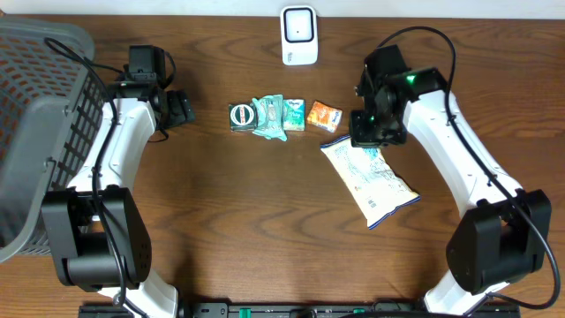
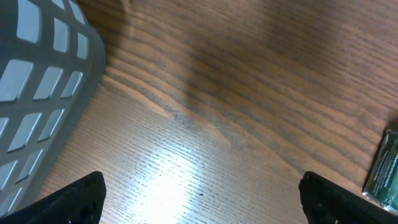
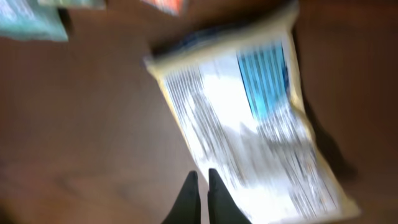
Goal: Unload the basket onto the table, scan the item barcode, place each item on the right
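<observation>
The white printed bag (image 1: 372, 184) lies at a slant under my closed right gripper. The bag should have its near end (image 1: 393, 210) swung around by my right gripper to straighten it before my right gripper takes it.
A white printed bag (image 1: 369, 181) lies flat on the table at the right of centre. My right gripper (image 1: 371, 141) hangs over its upper end. In the blurred right wrist view the gripper (image 3: 203, 186) is shut, with its tips at the left edge of the bag (image 3: 249, 124) and nothing between them. The white scanner (image 1: 298, 35) stands at the back centre. My left gripper (image 1: 187, 109) is open beside the basket, and in its wrist view (image 2: 202, 205) only bare wood lies between the fingers.
A row of small items sits mid-table: a dark green square tin (image 1: 240, 117), a teal packet (image 1: 267, 117), a green box (image 1: 293, 114) and an orange box (image 1: 324, 116). A grey mesh basket (image 1: 40, 132) fills the left edge. The tin (image 2: 385, 174) shows at the left wrist view's right edge.
</observation>
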You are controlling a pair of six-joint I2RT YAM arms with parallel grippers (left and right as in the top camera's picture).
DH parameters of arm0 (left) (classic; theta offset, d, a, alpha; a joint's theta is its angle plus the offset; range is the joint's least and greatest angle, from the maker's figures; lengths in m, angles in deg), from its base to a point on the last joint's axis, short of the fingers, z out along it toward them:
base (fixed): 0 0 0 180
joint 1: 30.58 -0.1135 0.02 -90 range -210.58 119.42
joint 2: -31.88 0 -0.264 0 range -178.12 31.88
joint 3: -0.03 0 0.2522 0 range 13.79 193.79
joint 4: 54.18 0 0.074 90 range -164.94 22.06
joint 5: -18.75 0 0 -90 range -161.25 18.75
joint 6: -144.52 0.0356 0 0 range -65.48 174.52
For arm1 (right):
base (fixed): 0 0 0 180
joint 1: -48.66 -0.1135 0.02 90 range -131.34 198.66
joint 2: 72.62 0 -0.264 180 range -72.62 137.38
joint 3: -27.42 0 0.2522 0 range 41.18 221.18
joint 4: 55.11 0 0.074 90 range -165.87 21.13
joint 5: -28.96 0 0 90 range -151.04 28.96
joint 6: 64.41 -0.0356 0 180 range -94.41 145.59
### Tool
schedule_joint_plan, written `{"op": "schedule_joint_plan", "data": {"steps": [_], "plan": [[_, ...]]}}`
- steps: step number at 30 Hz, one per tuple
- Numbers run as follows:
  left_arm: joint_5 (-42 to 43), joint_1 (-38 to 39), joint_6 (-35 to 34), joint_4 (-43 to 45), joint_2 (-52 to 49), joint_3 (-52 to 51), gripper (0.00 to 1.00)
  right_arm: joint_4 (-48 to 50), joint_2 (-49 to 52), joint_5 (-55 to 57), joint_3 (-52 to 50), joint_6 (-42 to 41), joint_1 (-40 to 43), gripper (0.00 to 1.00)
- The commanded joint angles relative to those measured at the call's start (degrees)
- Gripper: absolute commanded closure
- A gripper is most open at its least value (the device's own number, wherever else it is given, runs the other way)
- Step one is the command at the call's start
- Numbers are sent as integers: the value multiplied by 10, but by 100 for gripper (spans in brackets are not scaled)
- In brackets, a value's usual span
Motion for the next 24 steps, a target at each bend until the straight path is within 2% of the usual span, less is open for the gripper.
{"op": "schedule_joint_plan", "data": {"steps": [1, 4, 8, 15, 24], "plan": [[-3, 0, 9, 0, 0, -3, 2, -61, -1, 17, -5, 22, -2, 99], [-3, 0, 9, 0, 0, -3, 3, -94, -1, 44, -38, 21, -3, 99], [-3, 0, 9, 0, 0, -3, 2, -74, -1, 45, -106, 11, -7, 99], [-3, 0, 9, 0, 0, -3, 2, 75, -1, 44, -245, -57, -10, 99], [-3, 0, 9, 0, 0, -3, 3, 188, -1, -95, -258, -58, -29, 99]]}}
